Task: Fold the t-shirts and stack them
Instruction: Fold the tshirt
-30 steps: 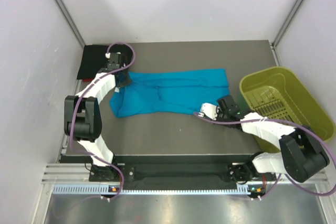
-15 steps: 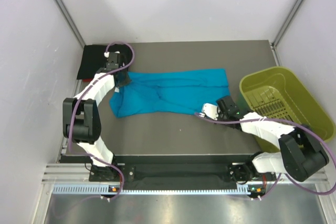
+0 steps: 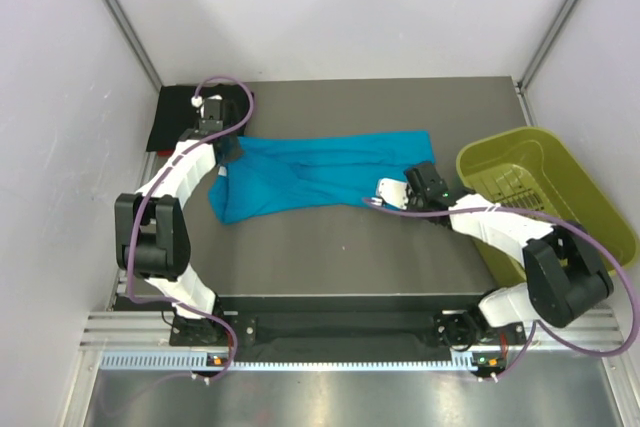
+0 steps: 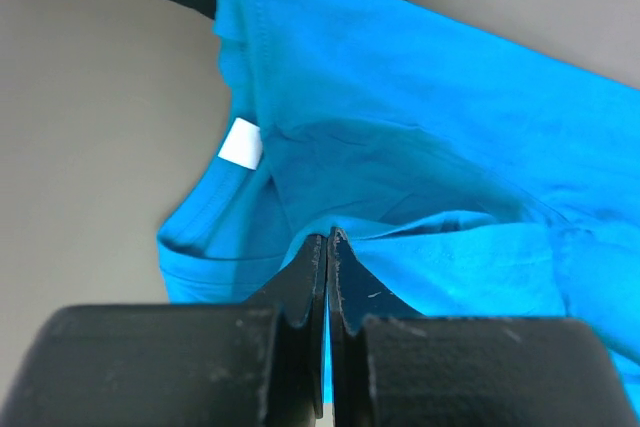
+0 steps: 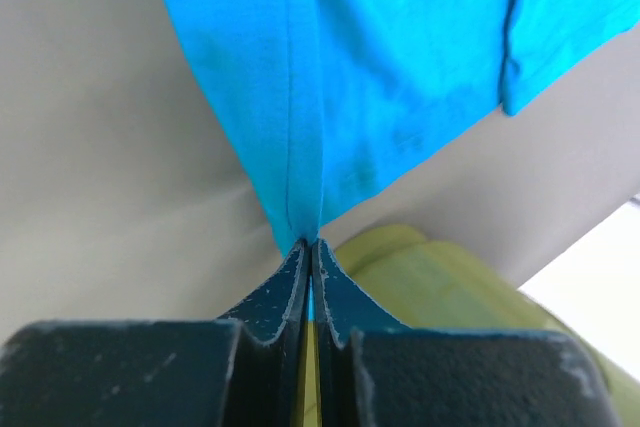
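Note:
The t-shirt's far corner (image 3: 424, 140) is lying flat past the pinched lower corner, so my right gripper keeps moving that cloth over the flat layer (image 3: 392, 151) and lets go there.
The teal-blue t-shirt (image 3: 320, 175) lies folded lengthways across the middle of the table. Its white neck label (image 4: 241, 141) shows in the left wrist view. My left gripper (image 3: 232, 151) is shut on the shirt's left end near the collar, cloth (image 4: 420, 147) pinched between the jaws. My right gripper (image 3: 415, 185) is shut on the shirt's lower right corner (image 5: 330, 97) and holds it lifted off the table. The black t-shirt (image 3: 178, 115) lies folded at the far left corner. A thin strip of the red shirt shows under the edge of the black t-shirt.
A yellow-green plastic bin (image 3: 545, 197) stands at the table's right edge, close beside my right arm; it also shows in the right wrist view (image 5: 440, 277). White walls enclose the table on three sides.
My right gripper has pulled the shirt's lower right corner up and away, toward the shirt's far edge. My left gripper has risen slightly with its end.

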`<state>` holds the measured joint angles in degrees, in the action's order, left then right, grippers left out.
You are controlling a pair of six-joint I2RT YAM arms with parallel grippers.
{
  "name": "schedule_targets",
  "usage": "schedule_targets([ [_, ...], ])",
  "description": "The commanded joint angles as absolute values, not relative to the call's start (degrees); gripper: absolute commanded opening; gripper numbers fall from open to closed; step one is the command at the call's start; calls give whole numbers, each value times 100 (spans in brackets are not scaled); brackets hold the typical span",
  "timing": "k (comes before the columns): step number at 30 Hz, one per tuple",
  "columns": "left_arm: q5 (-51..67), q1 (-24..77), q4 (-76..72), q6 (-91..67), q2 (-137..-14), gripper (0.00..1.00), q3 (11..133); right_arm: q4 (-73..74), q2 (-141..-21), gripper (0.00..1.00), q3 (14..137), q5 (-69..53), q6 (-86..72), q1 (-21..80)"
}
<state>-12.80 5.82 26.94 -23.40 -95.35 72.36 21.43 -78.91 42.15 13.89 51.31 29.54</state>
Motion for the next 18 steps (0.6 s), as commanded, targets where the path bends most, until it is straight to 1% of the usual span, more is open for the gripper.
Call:
schedule_targets([
  [1,-1600,501,2654,-2215,-9272,0,7497,1995,-8085,0,4570,1547,5492,2866],
  [10,-1767,475,2611,-2118,-9413,0,7717,1969,-8446,0,5001,1459,5835,2488],
  [18,-1775,475,2549,-2109,-9580,0,7752,1828,-8858,0,5379,1389,6108,2382],
])
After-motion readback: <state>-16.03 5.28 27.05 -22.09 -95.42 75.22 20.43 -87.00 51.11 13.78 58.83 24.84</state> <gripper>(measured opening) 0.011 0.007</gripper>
